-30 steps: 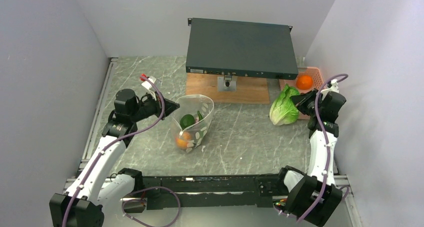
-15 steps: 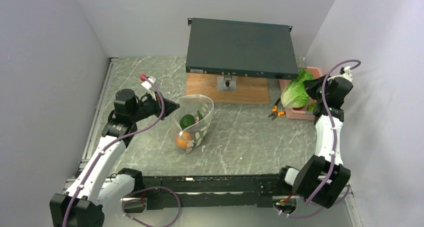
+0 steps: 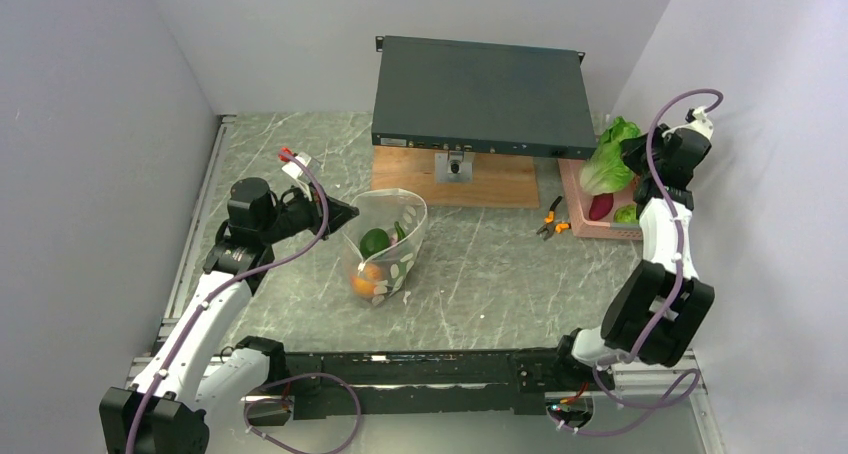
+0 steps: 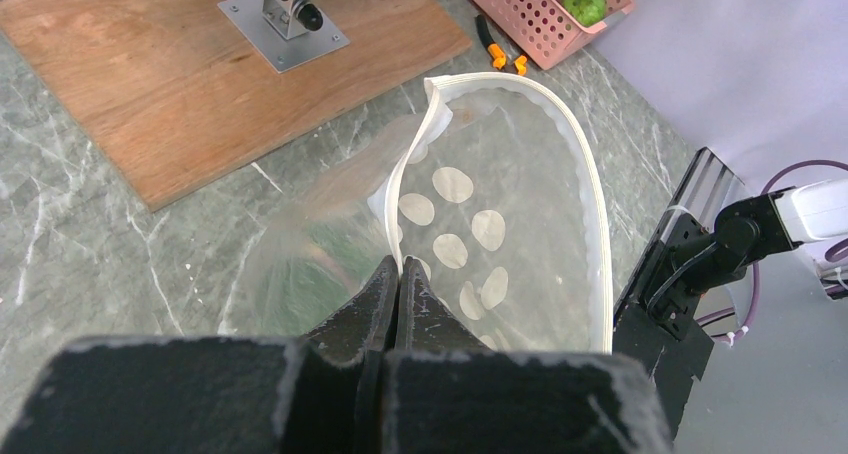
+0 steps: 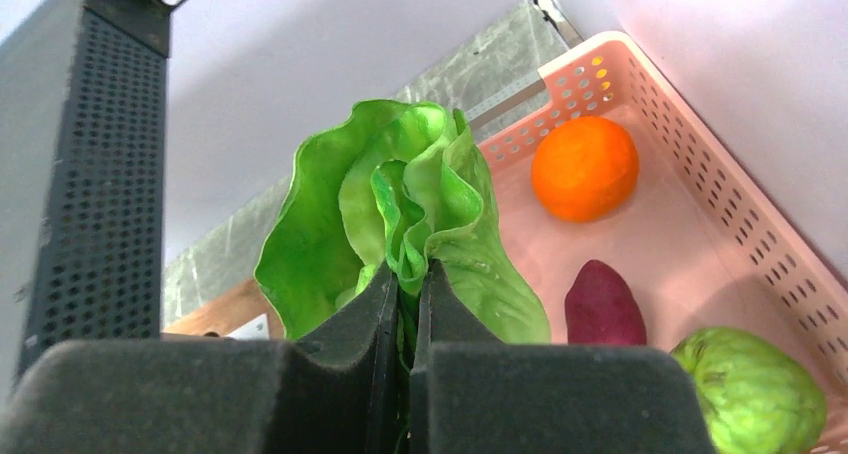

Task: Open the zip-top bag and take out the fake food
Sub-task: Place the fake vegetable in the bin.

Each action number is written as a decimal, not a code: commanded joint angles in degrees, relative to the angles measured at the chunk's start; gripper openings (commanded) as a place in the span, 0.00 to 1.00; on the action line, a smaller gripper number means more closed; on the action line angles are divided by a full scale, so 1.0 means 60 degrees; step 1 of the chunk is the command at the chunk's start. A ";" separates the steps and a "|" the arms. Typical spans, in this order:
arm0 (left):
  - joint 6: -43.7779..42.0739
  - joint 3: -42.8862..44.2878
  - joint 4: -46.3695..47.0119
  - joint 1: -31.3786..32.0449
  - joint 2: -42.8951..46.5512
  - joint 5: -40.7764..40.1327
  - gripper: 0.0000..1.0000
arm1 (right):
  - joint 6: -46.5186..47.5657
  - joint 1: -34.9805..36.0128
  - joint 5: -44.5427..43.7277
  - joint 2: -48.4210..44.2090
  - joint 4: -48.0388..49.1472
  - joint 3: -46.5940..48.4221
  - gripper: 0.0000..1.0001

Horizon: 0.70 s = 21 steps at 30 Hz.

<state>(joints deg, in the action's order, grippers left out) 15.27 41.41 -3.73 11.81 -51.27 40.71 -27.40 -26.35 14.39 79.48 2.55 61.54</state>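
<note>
I should keep lowering the lettuce with my right gripper, as it is lengthwise over the pink basket, beside the dark purple piece, and let go inside the basket's rim.
The clear zip-top bag with white dots stands open mid-table, holding a green piece and an orange ball. My left gripper is shut on the bag's rim and holds its mouth open. My right gripper is shut on the leafy green lettuce, holding it above the pink basket; the lettuce takes up the middle of the right wrist view. In the basket lie an orange ball, a dark purple piece and a round green piece.
A dark flat case is held up above a wooden board by a metal stand at the back. Orange-handled pliers lie on the table left of the basket. Walls close in on both sides.
My right gripper has lifted the lettuce off the table and carried it back and right, over the basket. The left gripper and the bag have not moved.
</note>
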 commanded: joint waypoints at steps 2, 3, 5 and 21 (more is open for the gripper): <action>-0.0105 0.0027 0.0253 -0.0065 0.0144 0.0199 0.00 | 0.0814 -0.0045 -0.0043 0.0690 0.0775 0.0816 0.00; -0.0112 0.0027 0.0244 -0.0072 0.0150 0.0184 0.00 | 0.0952 -0.0045 -0.0026 0.0820 0.0758 0.0858 0.00; -0.0100 0.0024 0.0240 -0.0066 0.0163 0.0160 0.00 | 0.1264 -0.0034 0.0164 0.1108 0.0555 0.1010 0.00; 0.0001 0.0040 0.0172 -0.0065 0.0169 0.0210 0.00 | 0.2197 0.0203 0.0713 0.2477 -0.0186 0.1262 0.25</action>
<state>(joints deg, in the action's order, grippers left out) 15.27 41.41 -4.16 11.70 -51.20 40.69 -16.40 -25.61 17.08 93.49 0.64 66.00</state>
